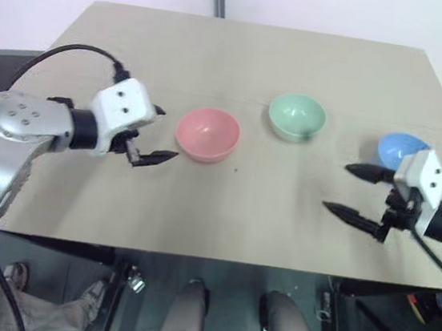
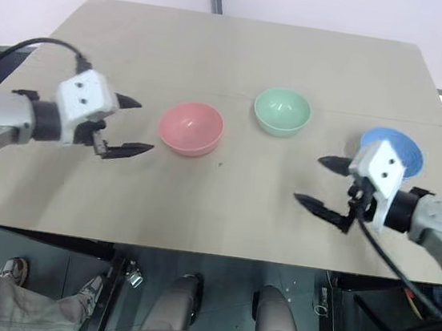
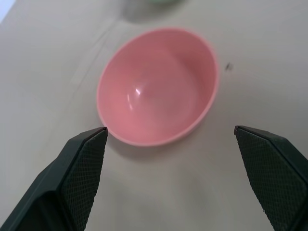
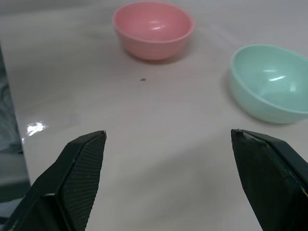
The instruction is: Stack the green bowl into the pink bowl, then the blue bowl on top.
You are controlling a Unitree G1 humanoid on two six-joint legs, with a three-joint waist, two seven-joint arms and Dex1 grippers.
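The green bowl's rim should stay higher than the pink bowl's rim when the robot stacks the green bowl (image 1: pixel 297 117) into the pink bowl, because their mouths (image 1: pixel 208 131) look almost equally wide.
Three bowls stand apart and upright on the beige table (image 1: pixel 250 56). The pink bowl (image 1: pixel 207 134) is on the left, the green bowl (image 1: pixel 296 116) behind it to the right, the blue bowl (image 1: pixel 399 149) far right. My left gripper (image 1: pixel 160 135) hovers open just left of the pink bowl (image 3: pixel 158 86), pointing at it, nothing between its fingers. Open and empty too, my right gripper (image 1: pixel 349 189) sits in front of the blue bowl and partly hides it. In the right wrist view the green bowl (image 4: pixel 270 83) and pink bowl (image 4: pixel 153 29) lie ahead.
The table's front edge (image 1: pixel 194 255) runs well in front of both grippers. A black cable (image 1: pixel 65 51) loops over the left arm. A small dark speck (image 1: pixel 236 169) marks the tabletop in front of the pink bowl.
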